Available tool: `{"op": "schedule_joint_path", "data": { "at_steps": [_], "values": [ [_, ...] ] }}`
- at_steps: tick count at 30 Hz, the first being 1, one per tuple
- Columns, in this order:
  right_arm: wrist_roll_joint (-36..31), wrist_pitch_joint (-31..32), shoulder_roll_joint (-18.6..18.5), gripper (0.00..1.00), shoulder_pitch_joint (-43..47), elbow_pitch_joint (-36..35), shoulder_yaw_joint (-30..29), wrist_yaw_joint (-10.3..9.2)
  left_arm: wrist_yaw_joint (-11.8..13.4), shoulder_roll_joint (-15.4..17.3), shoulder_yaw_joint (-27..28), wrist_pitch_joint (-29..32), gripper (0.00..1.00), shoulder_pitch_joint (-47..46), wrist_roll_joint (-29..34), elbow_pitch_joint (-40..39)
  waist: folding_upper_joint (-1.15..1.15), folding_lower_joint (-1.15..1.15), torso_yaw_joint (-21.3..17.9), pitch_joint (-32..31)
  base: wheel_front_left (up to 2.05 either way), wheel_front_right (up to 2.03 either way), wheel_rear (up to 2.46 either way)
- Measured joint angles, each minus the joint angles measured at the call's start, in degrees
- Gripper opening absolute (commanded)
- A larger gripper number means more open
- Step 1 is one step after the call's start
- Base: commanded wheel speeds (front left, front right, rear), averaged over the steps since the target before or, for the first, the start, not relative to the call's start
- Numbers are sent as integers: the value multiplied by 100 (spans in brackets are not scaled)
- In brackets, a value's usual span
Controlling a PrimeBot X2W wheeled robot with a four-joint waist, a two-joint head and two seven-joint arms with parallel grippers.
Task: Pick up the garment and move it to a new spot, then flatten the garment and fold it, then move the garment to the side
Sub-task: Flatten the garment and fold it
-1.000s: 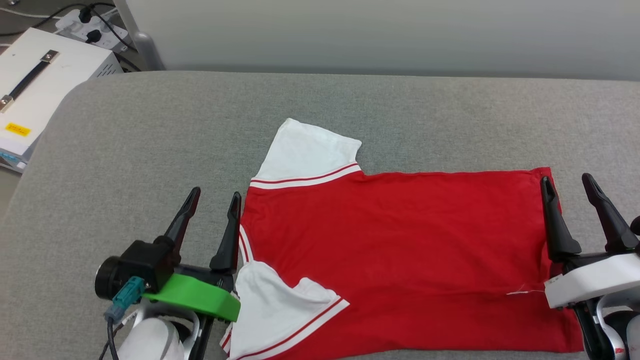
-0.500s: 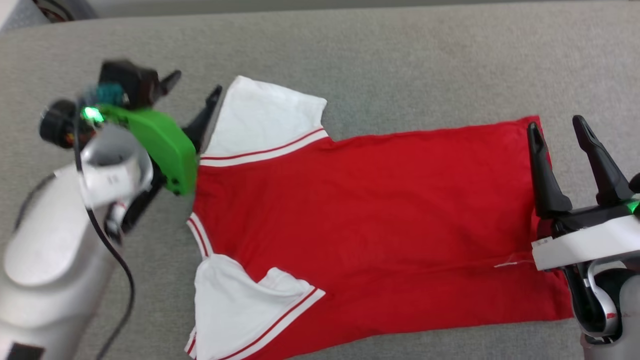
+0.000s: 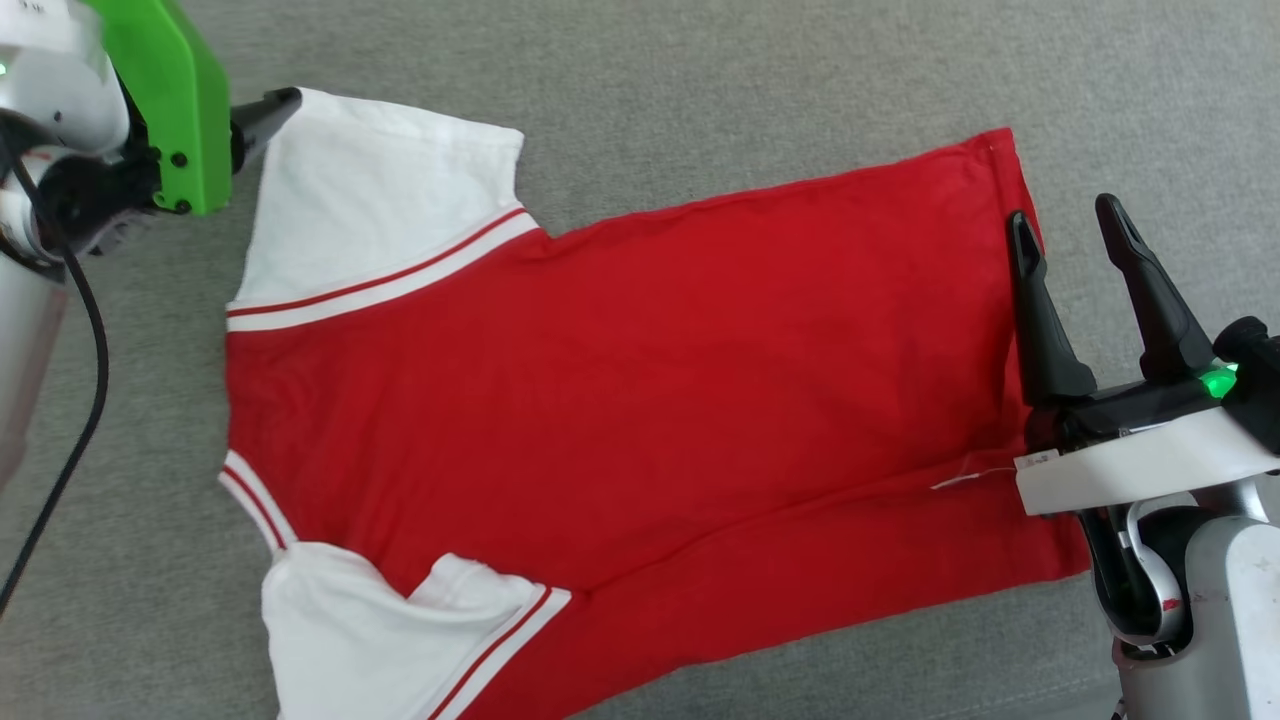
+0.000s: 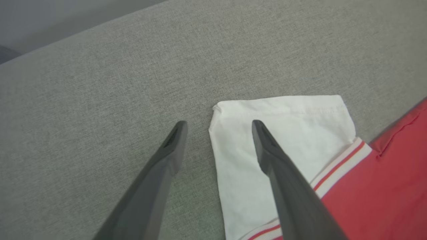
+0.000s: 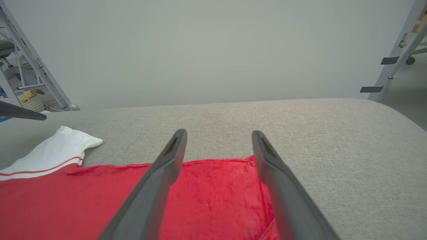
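The garment's far side (image 3: 774,258) will fold over when I carry the white far sleeve across, because a striped band (image 3: 396,277) connects that sleeve to red cloth.
The garment (image 3: 640,380) lies spread flat on the grey cushioned surface (image 3: 760,90), plain red side up, so its lettering is hidden. Its hem (image 3: 1005,300) points right. One white sleeve (image 3: 380,200) lies at the far left and the other (image 3: 370,640) at the near left, partly folded. My left gripper (image 4: 219,122) is open astride the far sleeve's outer corner (image 4: 283,133), one finger (image 3: 262,108) over the cloth and the other over bare surface. My right gripper (image 3: 1065,215) hangs open over the hem's far corner (image 5: 247,163), holding nothing.
A pale wall (image 5: 213,50) stands behind the surface, whose right end rounds off (image 5: 393,116). Metal frame legs (image 5: 397,50) rise at the right, and more legs and a small basket (image 5: 31,105) sit at the left. A black cable (image 3: 85,400) hangs from my left arm.
The head camera has tilted down, shifting the whole picture. My left arm has swung from beside the collar out to the far sleeve's corner. The right gripper stays open at the hem.
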Motion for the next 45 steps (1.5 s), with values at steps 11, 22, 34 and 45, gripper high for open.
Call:
{"op": "schedule_joint_path", "data": {
  "at_steps": [11,22,34,45],
  "values": [
    [3,-114,25,100,-57,155,3,0,-3,98,-366,488,100,-515,76,660,0,0,-374,450,0,0,0],
    [-9,-71,-20,100,-63,153,-57,0,-3,24,-578,714,0,-506,-84,664,0,-1,-294,393,0,0,0],
    [-75,1414,-702,100,-148,202,-92,1,20,-138,-478,-116,0,-135,-149,-58,0,-1,33,52,0,0,0],
    [424,5045,-1546,100,-1481,547,-445,2,365,-56,-513,-390,0,522,-199,-1960,0,-1,725,-47,0,0,0]
  ]
}}
